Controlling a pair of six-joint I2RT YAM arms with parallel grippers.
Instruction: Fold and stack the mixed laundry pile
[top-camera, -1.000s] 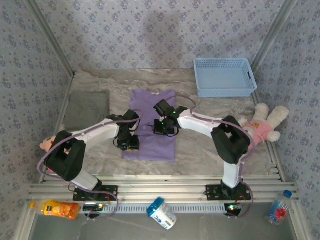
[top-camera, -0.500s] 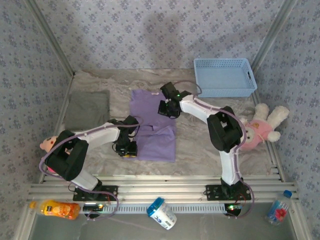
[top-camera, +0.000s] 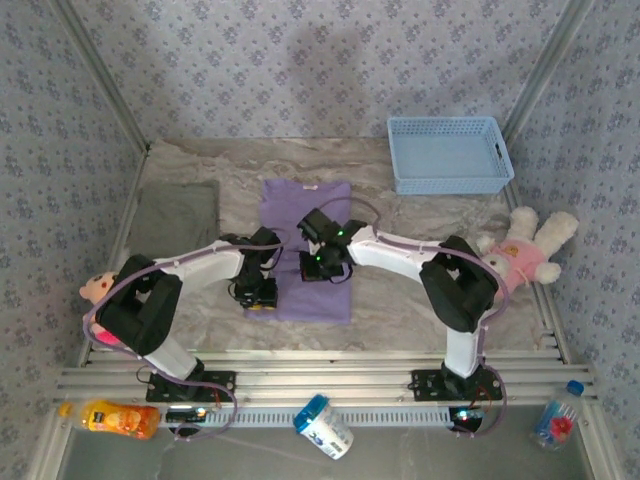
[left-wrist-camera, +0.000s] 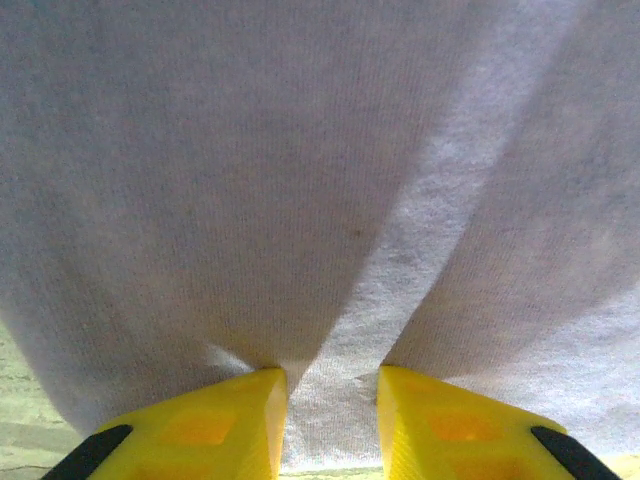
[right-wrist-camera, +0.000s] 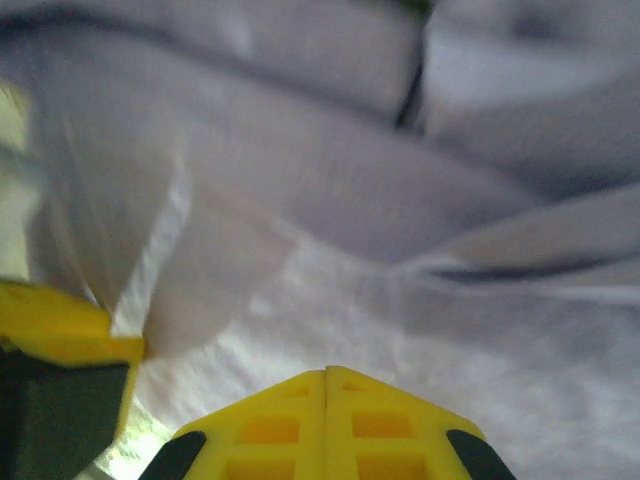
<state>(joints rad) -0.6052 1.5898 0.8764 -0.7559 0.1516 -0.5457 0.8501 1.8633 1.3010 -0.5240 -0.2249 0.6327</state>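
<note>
The lavender T-shirt's middle (top-camera: 289, 256) has folds across it. My right gripper should flatten the cloth away from my left gripper to the T-shirt's opposite edge (top-camera: 350, 291) before it takes the T-shirt's lower corner.
The lavender T-shirt (top-camera: 318, 205) lies as a long folded strip in the middle of the table. The gray garment (top-camera: 176, 215) lies flat at the far left, apart from both arms. My left gripper (top-camera: 258, 291) is at the shirt's lower left edge. Its yellow fingers (left-wrist-camera: 215, 420) stand a little apart with the lavender cloth (left-wrist-camera: 330, 200) lying flat beneath them. My right gripper (top-camera: 320, 262) is over the shirt's middle. In the right wrist view its fingertips (right-wrist-camera: 325, 375) are pressed together above the cloth (right-wrist-camera: 400, 230), holding nothing.
A light blue basket (top-camera: 450, 155) stands at the back right. A pink-and-white plush toy (top-camera: 525, 250) lies at the right edge, another (top-camera: 95, 288) at the left. An orange bottle (top-camera: 120, 418), a white-and-blue container (top-camera: 325, 425) and a water bottle (top-camera: 555, 418) lie beyond the front rail.
The right gripper swung up to the shirt's collar end, then came back down to the shirt's middle. The left gripper stayed at the lower left edge.
</note>
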